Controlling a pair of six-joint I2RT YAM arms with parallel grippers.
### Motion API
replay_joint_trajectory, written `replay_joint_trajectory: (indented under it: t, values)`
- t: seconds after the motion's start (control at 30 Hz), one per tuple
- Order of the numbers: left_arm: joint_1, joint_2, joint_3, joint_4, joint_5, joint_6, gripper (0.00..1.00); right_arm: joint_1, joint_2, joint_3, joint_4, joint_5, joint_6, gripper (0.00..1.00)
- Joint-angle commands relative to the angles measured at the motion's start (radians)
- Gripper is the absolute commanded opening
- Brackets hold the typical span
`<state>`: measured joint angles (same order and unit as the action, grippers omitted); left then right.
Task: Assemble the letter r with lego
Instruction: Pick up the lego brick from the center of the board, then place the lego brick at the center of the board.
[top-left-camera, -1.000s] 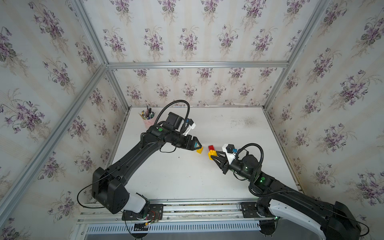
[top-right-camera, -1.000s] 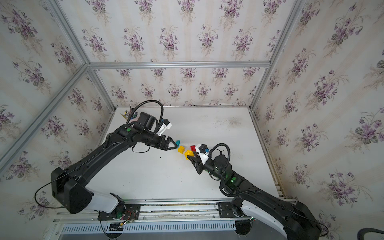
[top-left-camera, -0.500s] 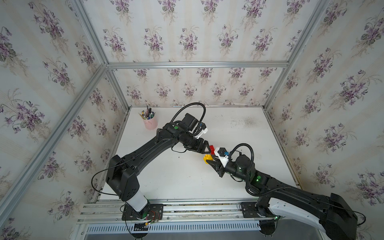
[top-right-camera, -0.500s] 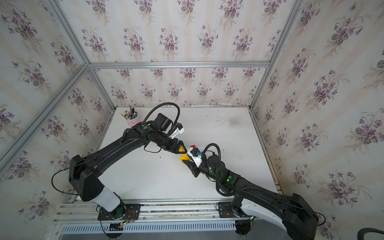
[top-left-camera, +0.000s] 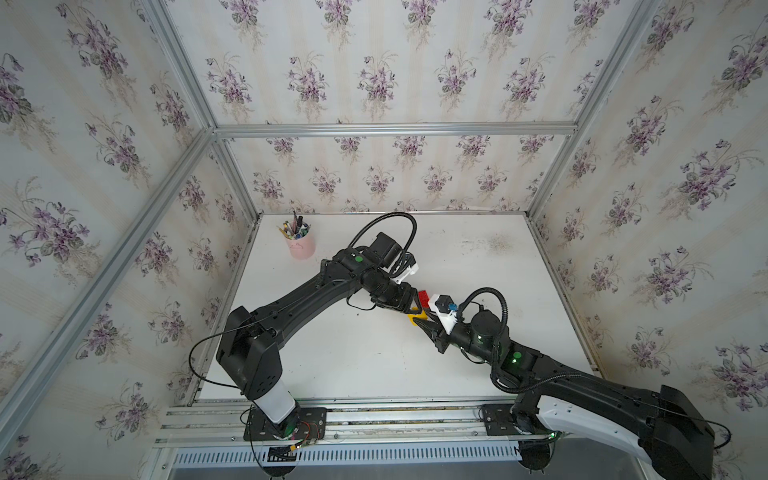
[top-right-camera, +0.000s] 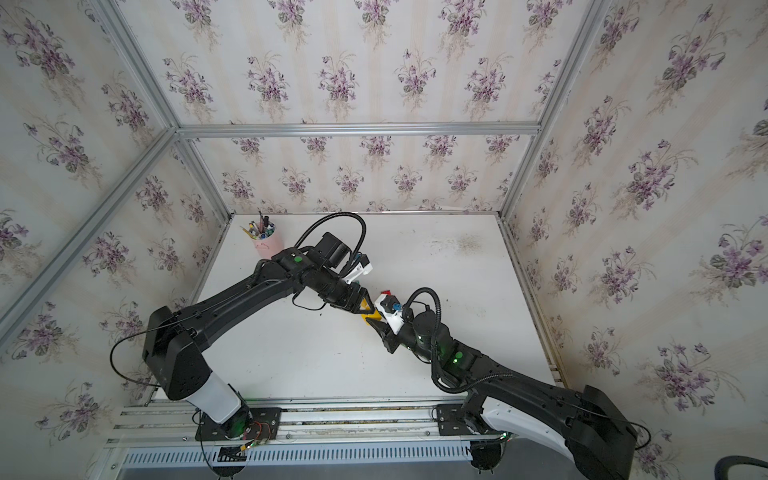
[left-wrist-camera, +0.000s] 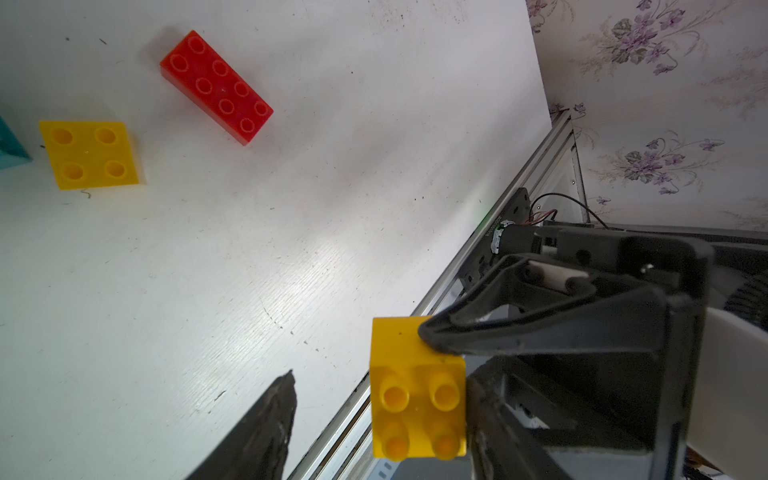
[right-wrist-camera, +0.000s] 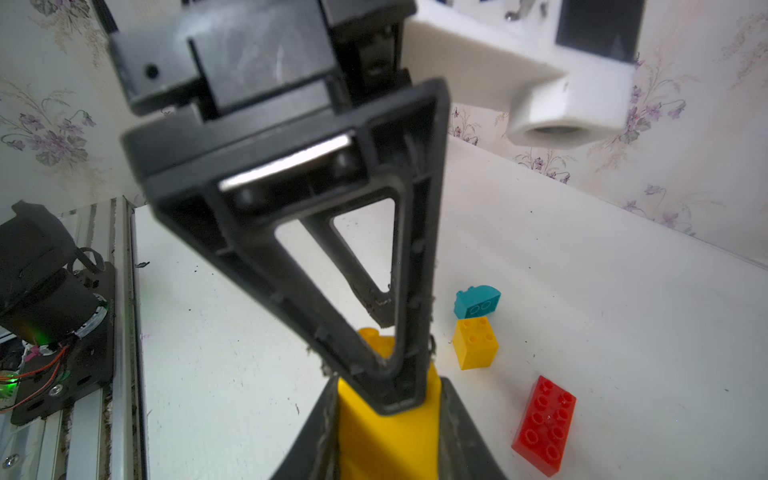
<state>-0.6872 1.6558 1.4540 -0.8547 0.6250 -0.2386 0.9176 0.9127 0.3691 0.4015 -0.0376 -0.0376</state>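
My left gripper should take the brick (right-wrist-camera: 388, 444) and set it studs up for my right gripper, because the held yellow brick's studs (left-wrist-camera: 420, 417) face away from my right gripper.
My right gripper (right-wrist-camera: 388, 399) is shut on a yellow lego brick (right-wrist-camera: 386, 436), held above the table. My left gripper (left-wrist-camera: 382, 424) is open around that same brick (left-wrist-camera: 417, 399): one finger (left-wrist-camera: 498, 424) is against its side and the other finger (left-wrist-camera: 266, 428) stands well clear. In both top views the two grippers meet at the brick (top-left-camera: 417, 318) (top-right-camera: 370, 316). A red brick (left-wrist-camera: 216, 87), a second yellow brick (left-wrist-camera: 89, 153) and a teal brick (right-wrist-camera: 476, 301) lie apart on the white table. No joined letter r is in view.
A pink pen cup (top-left-camera: 301, 245) stands at the table's back left corner. The aluminium rail (left-wrist-camera: 519, 199) runs along the table's front edge, well in front of the held brick. The left arm's finger (right-wrist-camera: 374, 291) fills much of the right wrist view.
My left arm has swung right to meet the right gripper, uncovering the pen cup. Its jaws have narrowed around the held yellow brick. The right gripper shifted slightly left, still gripping.
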Motion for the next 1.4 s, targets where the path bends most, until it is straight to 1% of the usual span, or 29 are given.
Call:
replay_joint_trajectory:
  t: [0.0,0.07,0.13,0.23,0.47,0.53,0.57,0.6,0.67,0.7,0.8,0.87,0.97,1.07,1.17,1.2,1.27,1.37]
  values:
    - [-0.010,0.000,0.004,0.030,0.046,-0.005,0.63,0.005,0.005,-0.001,0.039,0.014,-0.012,0.21]
    - [-0.013,0.005,0.013,0.017,0.043,0.001,0.61,0.006,0.003,-0.001,0.042,0.020,-0.015,0.20]
    - [-0.014,0.014,0.021,0.000,0.036,0.005,0.56,0.007,-0.002,-0.001,0.045,0.025,-0.019,0.21]
    - [-0.015,0.025,0.023,-0.010,0.034,0.010,0.44,0.007,-0.002,0.002,0.045,0.024,-0.026,0.21]
    - [-0.022,0.038,0.033,-0.018,0.034,0.013,0.30,0.009,0.002,-0.002,0.049,0.034,-0.030,0.20]
    - [-0.022,0.039,0.039,-0.026,0.027,0.017,0.26,0.010,0.002,-0.002,0.046,0.040,-0.029,0.22]
    - [-0.022,0.039,0.043,-0.028,0.022,0.018,0.24,0.010,0.002,-0.002,0.043,0.046,-0.027,0.25]
    - [-0.022,0.039,0.045,-0.031,0.019,0.019,0.22,0.009,0.002,-0.002,0.039,0.052,-0.025,0.31]
    - [-0.022,0.038,0.054,-0.043,0.000,0.021,0.21,0.009,-0.003,-0.002,0.026,0.069,-0.014,0.46]
    - [-0.021,0.037,0.057,-0.052,-0.018,0.024,0.21,0.009,-0.007,-0.002,0.018,0.072,-0.010,0.51]
    - [-0.015,0.031,0.071,-0.090,-0.114,0.037,0.21,0.009,-0.039,-0.019,0.002,0.080,0.007,0.59]
    - [0.002,0.025,0.079,-0.120,-0.184,0.039,0.20,0.009,-0.086,-0.048,0.002,0.082,0.023,0.66]
    - [0.034,0.007,0.070,-0.146,-0.259,0.030,0.20,0.009,-0.183,-0.092,-0.018,0.101,0.045,0.69]
    - [0.046,0.006,0.061,-0.212,-0.516,-0.001,0.20,0.009,-0.300,-0.133,-0.012,0.138,0.098,0.72]
    - [0.054,0.033,0.034,-0.266,-0.697,-0.052,0.20,0.009,-0.385,-0.142,-0.040,0.195,0.130,0.73]
    - [0.054,0.043,0.021,-0.268,-0.722,-0.065,0.20,0.009,-0.401,-0.139,-0.053,0.194,0.130,0.73]
    - [0.054,0.064,-0.012,-0.247,-0.735,-0.100,0.20,0.009,-0.419,-0.134,-0.059,0.194,0.146,0.72]
    - [0.055,0.064,-0.081,-0.172,-0.757,-0.156,0.20,0.009,-0.369,-0.096,-0.085,0.205,0.151,0.72]
